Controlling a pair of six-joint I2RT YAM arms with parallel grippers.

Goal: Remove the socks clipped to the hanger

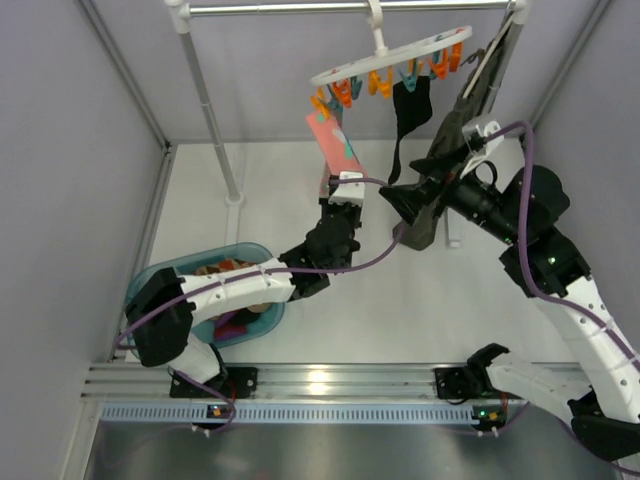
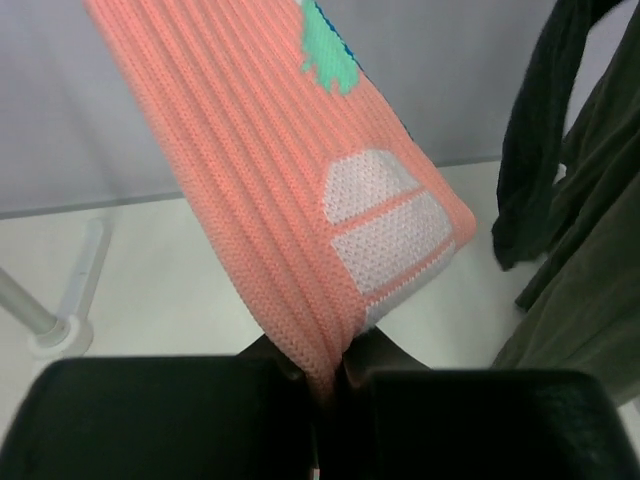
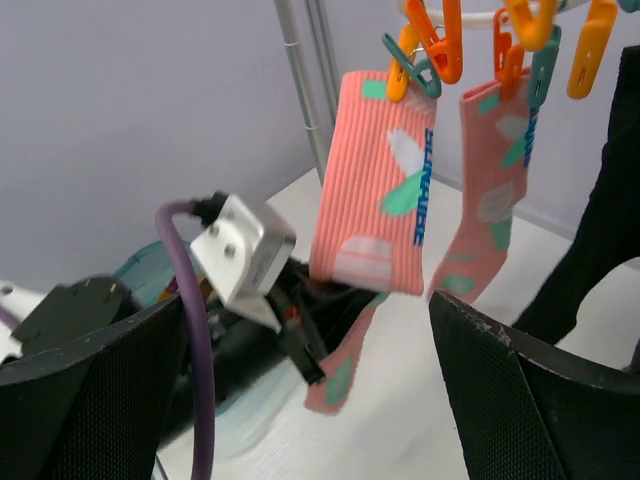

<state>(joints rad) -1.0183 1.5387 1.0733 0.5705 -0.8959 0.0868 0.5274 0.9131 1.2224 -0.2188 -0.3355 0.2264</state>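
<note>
My right gripper needs to swing around the end of the hanger and squeeze the orange clip [image 1: 320,103], because the gripper is on the black sock's side of the clipped pink sock [image 1: 337,146].
The white oval hanger [image 1: 392,58] hangs by its hook from the rail, with orange and teal clips [image 3: 440,40] under it. A pink patterned sock [image 1: 331,140] hangs from a clip at its left end, and my left gripper [image 1: 340,200] is shut on that sock's lower part [image 2: 270,180], the fabric pinched between the jaws [image 2: 325,385]. A second pink sock [image 3: 495,200] hangs clipped beside it. A black sock [image 1: 411,108] hangs further right. My right gripper [image 1: 396,198] stands open just right of the left one, its fingers [image 3: 90,400] wide apart with nothing between them.
A long dark olive garment [image 1: 455,140] hangs on a slim hanger at the right, close behind the right gripper. A teal basin [image 1: 150,280] with fabric items sits at the front left. The rack's pole [image 1: 215,130] stands on the left. Walls close in on both sides.
</note>
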